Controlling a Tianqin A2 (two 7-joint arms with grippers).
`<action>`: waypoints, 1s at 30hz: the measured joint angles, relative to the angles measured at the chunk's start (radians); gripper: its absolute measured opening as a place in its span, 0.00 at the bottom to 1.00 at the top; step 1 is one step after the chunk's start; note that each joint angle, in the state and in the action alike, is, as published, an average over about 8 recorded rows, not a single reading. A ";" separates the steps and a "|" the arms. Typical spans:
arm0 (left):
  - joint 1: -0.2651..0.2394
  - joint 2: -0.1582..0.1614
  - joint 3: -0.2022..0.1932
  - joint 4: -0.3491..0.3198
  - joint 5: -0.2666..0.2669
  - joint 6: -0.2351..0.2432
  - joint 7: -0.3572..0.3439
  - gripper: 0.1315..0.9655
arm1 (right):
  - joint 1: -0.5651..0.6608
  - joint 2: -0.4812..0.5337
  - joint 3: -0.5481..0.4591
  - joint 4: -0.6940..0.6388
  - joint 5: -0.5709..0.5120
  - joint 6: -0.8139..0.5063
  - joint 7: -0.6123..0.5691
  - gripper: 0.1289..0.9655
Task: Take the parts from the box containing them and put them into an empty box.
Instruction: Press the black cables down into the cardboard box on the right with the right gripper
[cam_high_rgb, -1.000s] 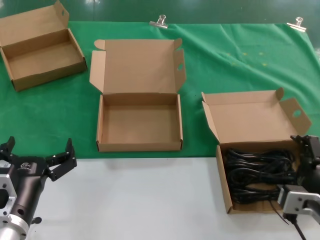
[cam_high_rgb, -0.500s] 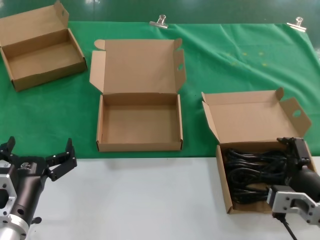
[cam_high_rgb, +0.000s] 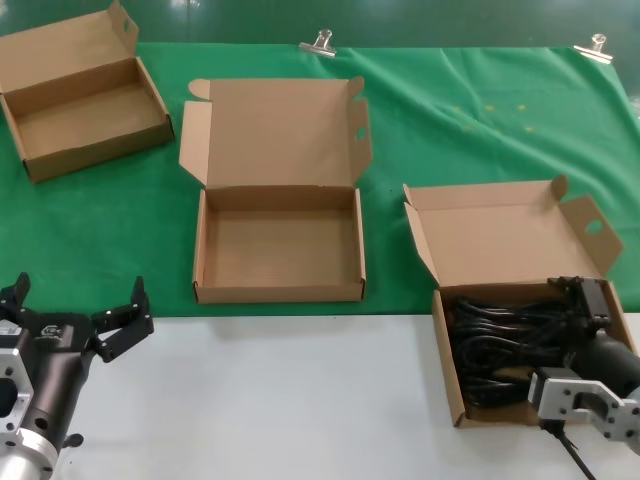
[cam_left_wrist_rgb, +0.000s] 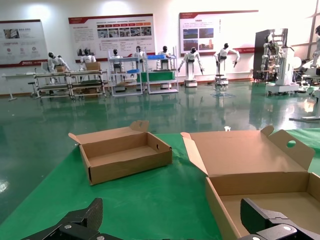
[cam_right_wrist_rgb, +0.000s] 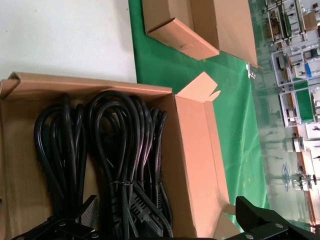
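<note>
The black coiled cable bundle (cam_right_wrist_rgb: 119, 137) will stay coiled and come free of the others when the robot lifts it, because a thin tie (cam_right_wrist_rgb: 122, 183) holds the loops tightly together.
Black coiled cables (cam_high_rgb: 505, 340) fill the deeper cardboard box (cam_high_rgb: 446, 372) at the right, its short lid folded back. My right gripper (cam_high_rgb: 585, 300) hovers open over that box's right side. In the right wrist view the cables (cam_right_wrist_rgb: 120, 150) lie just beyond my right gripper (cam_right_wrist_rgb: 172, 222); one finger is over the bundles, the other past the box wall (cam_right_wrist_rgb: 192, 165). The empty box (cam_high_rgb: 280, 250) with the tall lid sits at the centre. My left gripper (cam_high_rgb: 80, 300) waits open at the near left, facing the empty box (cam_left_wrist_rgb: 250, 160) from my left gripper (cam_left_wrist_rgb: 172, 225).
A third open cardboard box (cam_high_rgb: 85, 105) lies at the far left, also visible as the third box (cam_left_wrist_rgb: 125, 155). A green cloth (cam_high_rgb: 450, 120) covers the far half of the white table (cam_high_rgb: 300, 400). Two metal clips (cam_high_rgb: 318, 43) hold the cloth's far edge.
My right gripper has moved left from the box's right edge to a spot over the cables. The left arm has not moved.
</note>
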 joint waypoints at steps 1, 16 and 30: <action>0.000 0.000 0.000 0.000 0.000 0.000 0.000 1.00 | 0.002 -0.005 0.000 -0.011 0.000 -0.007 -0.001 1.00; 0.000 0.000 0.000 0.000 0.000 0.000 0.000 1.00 | 0.032 -0.073 0.000 -0.143 0.000 -0.087 -0.019 0.94; 0.000 0.000 0.000 0.000 0.000 0.000 0.000 1.00 | 0.039 -0.105 0.000 -0.190 0.000 -0.114 -0.029 0.67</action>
